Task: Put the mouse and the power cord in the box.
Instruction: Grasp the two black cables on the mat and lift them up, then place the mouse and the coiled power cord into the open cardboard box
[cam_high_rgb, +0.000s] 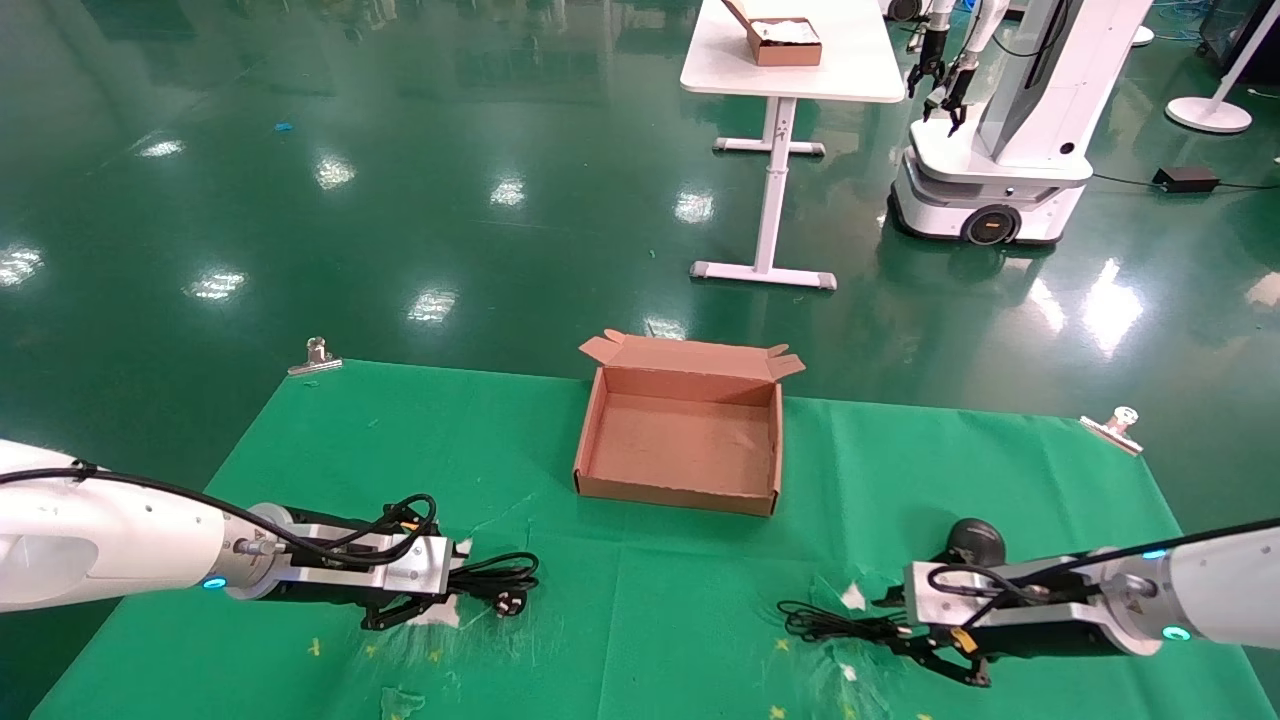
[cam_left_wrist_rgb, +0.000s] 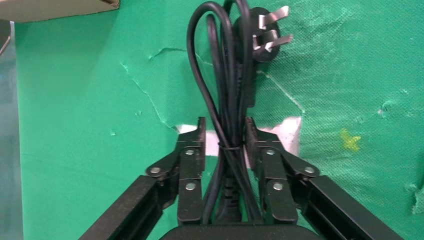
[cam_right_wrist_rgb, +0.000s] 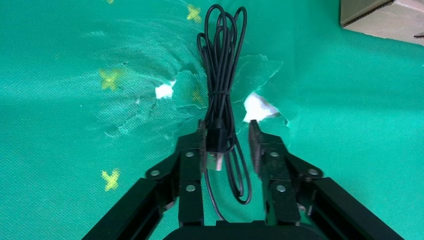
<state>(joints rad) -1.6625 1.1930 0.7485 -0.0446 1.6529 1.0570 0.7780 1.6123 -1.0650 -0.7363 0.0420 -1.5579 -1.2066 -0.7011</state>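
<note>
A thin tie (cam_left_wrist_rgb: 230, 147) holds the thick loops tightly together, so the power cord (cam_high_rgb: 494, 577) will remain a single stiff bundle, with the plug close beside it, when the robot lifts it.
The brown cardboard box (cam_high_rgb: 676, 493) sits open at the middle of the green cloth. At the front left, the thick black power cord (cam_high_rgb: 505, 578) (cam_left_wrist_rgb: 225, 75) lies bundled, pronged plug (cam_left_wrist_rgb: 265, 35) at its far end. My left gripper (cam_high_rgb: 448, 592) (cam_left_wrist_rgb: 224, 122) is open and straddles the bundle at its tie, with a small gap on one side. At the front right, the black mouse (cam_high_rgb: 977, 540) rests on the cloth behind my right wrist. Its thin cable (cam_high_rgb: 830, 622) (cam_right_wrist_rgb: 220, 60) lies bundled between the fingers of my open right gripper (cam_high_rgb: 893, 628) (cam_right_wrist_rgb: 227, 125), the small plug against one pad.
The cloth is torn under both bundles, showing white patches (cam_right_wrist_rgb: 257, 107). Metal clips (cam_high_rgb: 315, 355) (cam_high_rgb: 1115, 425) hold the cloth's far corners. Beyond the table stand a white desk (cam_high_rgb: 790, 75) carrying another cardboard box (cam_high_rgb: 785, 42) and another robot (cam_high_rgb: 1000, 150).
</note>
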